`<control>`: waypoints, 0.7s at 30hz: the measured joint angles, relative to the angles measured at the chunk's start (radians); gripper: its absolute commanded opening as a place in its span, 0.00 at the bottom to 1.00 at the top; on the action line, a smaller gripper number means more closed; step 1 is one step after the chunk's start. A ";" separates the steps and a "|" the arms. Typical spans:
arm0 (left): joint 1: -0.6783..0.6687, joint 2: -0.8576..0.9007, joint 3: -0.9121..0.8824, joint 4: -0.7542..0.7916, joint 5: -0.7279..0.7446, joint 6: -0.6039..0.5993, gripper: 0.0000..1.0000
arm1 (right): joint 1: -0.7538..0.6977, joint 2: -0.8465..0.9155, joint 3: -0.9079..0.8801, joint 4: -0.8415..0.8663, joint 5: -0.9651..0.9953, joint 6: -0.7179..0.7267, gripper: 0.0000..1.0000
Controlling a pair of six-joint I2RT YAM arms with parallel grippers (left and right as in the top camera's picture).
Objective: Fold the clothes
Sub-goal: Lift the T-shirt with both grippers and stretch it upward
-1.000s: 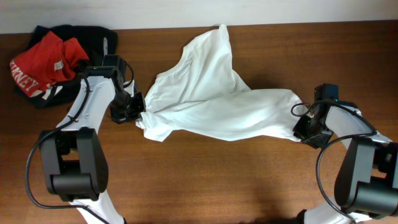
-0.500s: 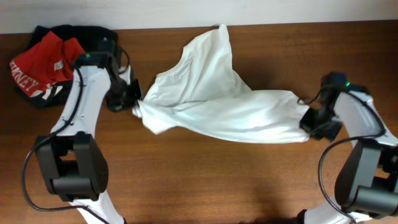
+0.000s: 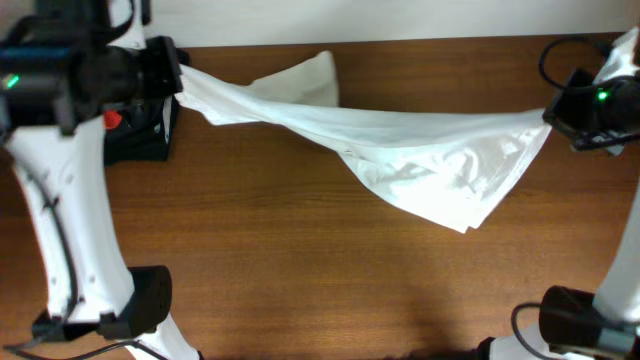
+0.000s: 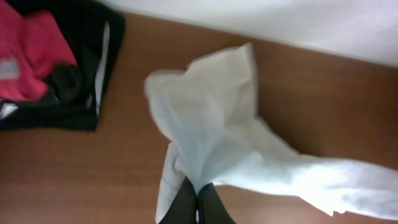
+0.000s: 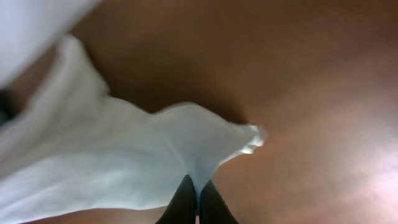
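The white T-shirt's loose fold (image 3: 445,195) hangs down on the near side of the T-shirt's stretched edge, so my grippers should swing it toward the white wall and spread it out before they fold.
The white T-shirt (image 3: 400,145) hangs stretched in the air between my two grippers, high above the brown table, with a loose fold sagging in the middle. My left gripper (image 3: 178,78) is shut on its left end; in the left wrist view the fingers (image 4: 198,193) pinch the cloth (image 4: 211,124). My right gripper (image 3: 552,112) is shut on its right end; in the right wrist view the fingers (image 5: 196,196) pinch the cloth (image 5: 112,155).
A black garment with a grey stripe (image 4: 93,68) and a red garment (image 4: 28,59) lie bunched at the table's back left corner, partly hidden under my left arm in the overhead view (image 3: 140,130). A white wall runs along the far edge.
Both arms have risen high and moved apart, lifting the T-shirt off the table and pulling it taut between them. Before, it lay spread on the table.
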 measured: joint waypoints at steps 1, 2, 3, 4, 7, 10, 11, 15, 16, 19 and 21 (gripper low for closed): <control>0.000 -0.002 0.057 -0.016 0.001 0.000 0.00 | 0.000 -0.013 0.027 0.000 -0.028 -0.006 0.04; 0.000 -0.006 0.106 -0.021 0.006 0.000 0.00 | 0.000 -0.029 0.053 0.000 -0.054 -0.011 0.04; 0.000 -0.014 0.148 -0.020 0.017 0.000 0.00 | 0.000 -0.047 0.075 0.000 -0.074 -0.016 0.04; 0.000 -0.029 0.182 -0.017 0.030 0.000 0.00 | 0.000 -0.076 0.095 0.000 -0.091 -0.018 0.04; 0.000 -0.082 0.238 0.030 0.047 -0.005 0.00 | 0.000 -0.127 0.115 0.000 -0.097 -0.019 0.04; 0.000 -0.144 0.253 0.122 0.034 -0.012 0.00 | 0.000 -0.150 0.132 0.006 -0.092 -0.018 0.04; 0.000 -0.153 0.255 0.149 0.021 -0.012 0.00 | 0.000 -0.149 0.132 0.018 -0.079 -0.013 0.04; 0.000 -0.141 0.227 0.217 -0.023 -0.024 0.00 | 0.000 -0.116 0.132 0.090 -0.045 0.008 0.04; 0.000 -0.121 0.211 0.229 -0.027 -0.030 0.00 | 0.000 -0.099 0.132 0.115 -0.041 0.013 0.04; 0.000 -0.021 0.135 0.318 -0.026 -0.037 0.00 | 0.000 -0.027 0.134 0.209 -0.037 0.017 0.04; 0.000 0.069 0.097 0.452 -0.026 -0.036 0.00 | 0.000 0.035 0.135 0.283 -0.037 0.018 0.04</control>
